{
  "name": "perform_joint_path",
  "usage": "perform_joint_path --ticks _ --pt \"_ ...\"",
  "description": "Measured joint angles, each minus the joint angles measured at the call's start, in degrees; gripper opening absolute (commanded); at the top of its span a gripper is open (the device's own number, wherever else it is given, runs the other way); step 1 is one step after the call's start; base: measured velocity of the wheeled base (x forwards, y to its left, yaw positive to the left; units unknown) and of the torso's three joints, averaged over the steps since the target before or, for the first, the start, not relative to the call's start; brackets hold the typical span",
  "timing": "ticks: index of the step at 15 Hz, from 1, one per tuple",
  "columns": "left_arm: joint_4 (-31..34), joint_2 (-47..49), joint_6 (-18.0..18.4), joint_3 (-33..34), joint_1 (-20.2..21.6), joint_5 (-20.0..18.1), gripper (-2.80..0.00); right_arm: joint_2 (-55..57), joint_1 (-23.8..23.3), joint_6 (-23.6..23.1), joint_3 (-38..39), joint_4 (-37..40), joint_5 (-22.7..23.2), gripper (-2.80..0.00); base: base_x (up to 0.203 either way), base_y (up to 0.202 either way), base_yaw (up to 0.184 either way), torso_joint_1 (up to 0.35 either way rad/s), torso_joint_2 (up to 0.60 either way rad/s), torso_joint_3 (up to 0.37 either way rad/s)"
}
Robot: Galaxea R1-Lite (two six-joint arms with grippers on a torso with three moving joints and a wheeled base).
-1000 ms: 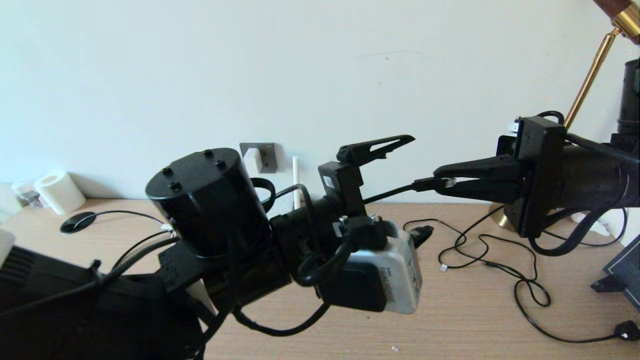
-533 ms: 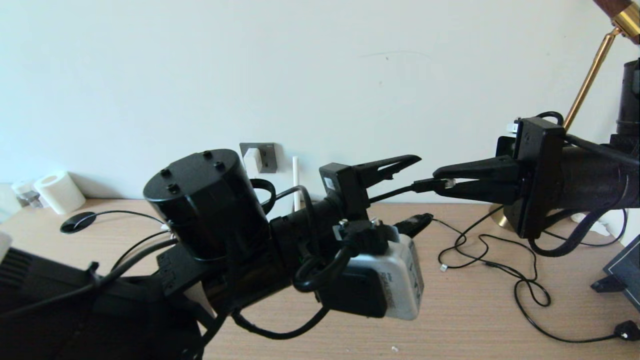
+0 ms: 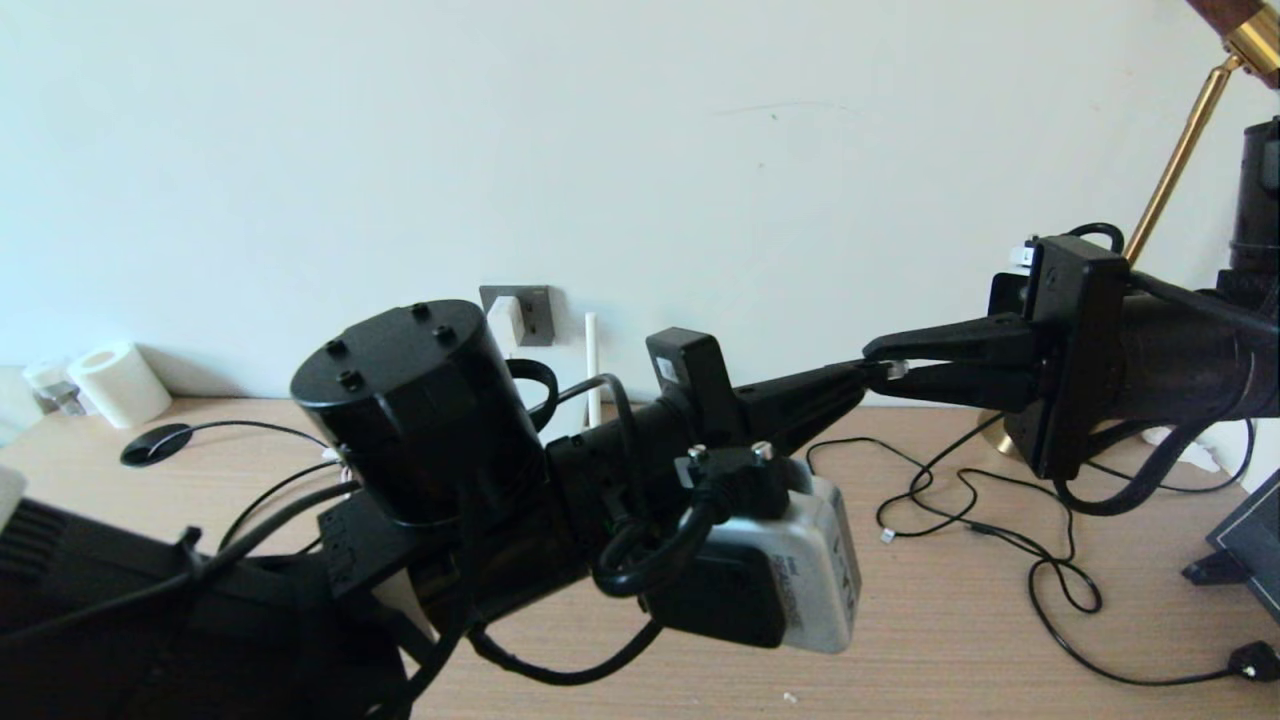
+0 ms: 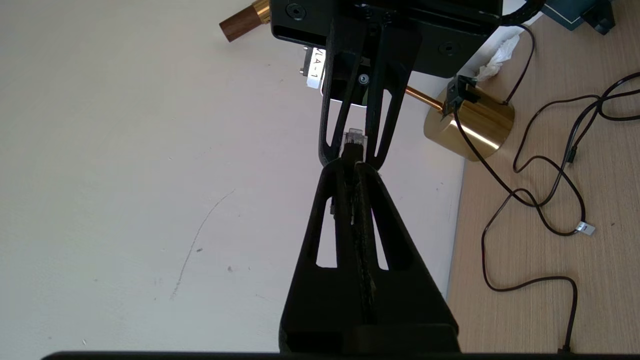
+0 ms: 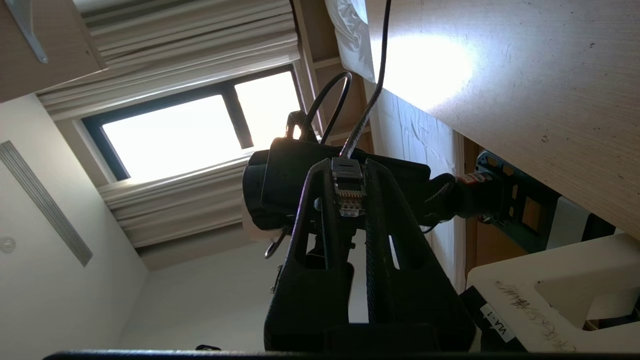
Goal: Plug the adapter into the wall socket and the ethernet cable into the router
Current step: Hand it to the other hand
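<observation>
Thin cable behind the plug is pinched in my left gripper, so I should open my left gripper and grab the plug's black boot with it while my right gripper stays still.
The ethernet cable's clear-tipped plug hangs in the air above the table, between both grippers. My right gripper is shut on the plug, which sits between its fingertips. Facing it, my left gripper is shut on the black cable just behind the plug, its fingers pressed together. The white adapter sits in the dark grey wall socket. Of the router only one white antenna shows; my left arm hides the body.
A brass lamp base stands at the back right. Thin black cables snake over the wooden table. A white paper roll and a black disc lie far left. A dark box sits at the right edge.
My left gripper's fingers, wide open a second ago, have swung together onto the cable just behind the plug. The right gripper kept its hold and barely moved.
</observation>
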Motion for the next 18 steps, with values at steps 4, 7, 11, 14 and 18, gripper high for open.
perform_joint_path --ticks 4,7,11,14,18 --pt "-0.1 0.0 -0.1 0.0 0.0 0.0 -2.80 0.0 0.0 -0.1 0.0 0.0 0.0 -2.80 0.000 0.000 0.000 0.000 0.00 0.000" --pt "-0.2 0.0 -0.1 0.1 0.1 0.0 0.00 0.0 0.0 -0.1 0.0 0.0 0.0 -2.80 0.000 0.000 0.000 0.000 0.00 0.000" --pt "-0.2 0.0 -0.1 0.3 0.1 0.1 0.00 0.0 0.0 -0.4 0.2 0.0 -0.1 -2.80 0.000 0.000 0.000 0.000 0.00 0.000" --pt "-0.2 0.5 -0.1 -0.1 0.1 0.1 0.00 -0.2 0.0 -0.4 0.5 0.1 0.0 -2.80 0.000 0.000 0.000 0.000 0.00 0.000" --pt "-0.2 1.3 -0.1 -0.7 0.2 0.1 0.00 -0.3 0.0 -0.3 0.5 0.1 0.0 -2.80 0.000 0.000 0.000 0.000 0.00 0.000"
